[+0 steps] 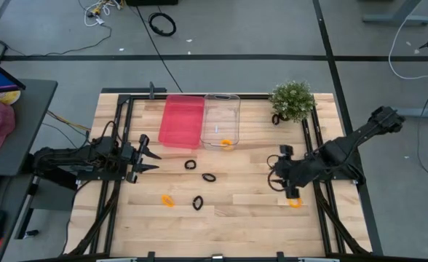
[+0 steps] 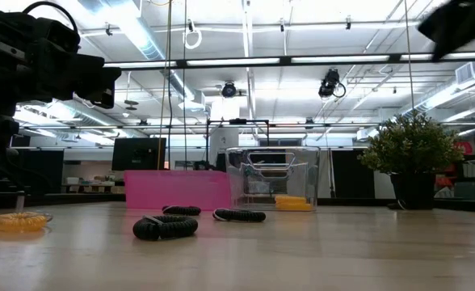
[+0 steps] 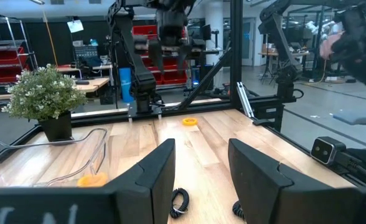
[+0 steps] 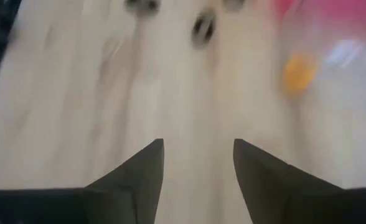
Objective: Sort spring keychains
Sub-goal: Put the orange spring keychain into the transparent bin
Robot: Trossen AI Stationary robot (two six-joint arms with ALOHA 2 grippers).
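The orange keychain [image 1: 295, 203] is lying flat and by itself next to my right gripper, so I should go on lowering the open fingers until they straddle the keychain's rim [image 1: 298, 204].
Several spring keychains lie flat on the wooden table: black ones [image 1: 191, 165] [image 1: 209, 177] [image 1: 198, 202], an orange one [image 1: 168, 199] near the front, and an orange one [image 1: 295, 203] by my right gripper. One orange keychain [image 1: 226, 143] lies inside the clear bin [image 1: 221, 116]. The pink bin [image 1: 181, 120] stands beside it. My left gripper [image 1: 147, 153] is open and empty at the table's left, level with the black keychains [image 3: 180, 202]. My right gripper [image 1: 278, 177] is open and empty above the table's right part [image 4: 198, 149].
A potted plant [image 1: 292, 100] stands at the far right corner, with a black coil [image 1: 276, 118] at its foot. Black frame rails [image 1: 119, 131] run along the table's left and right sides. Bare wood lies between the grippers at the front.
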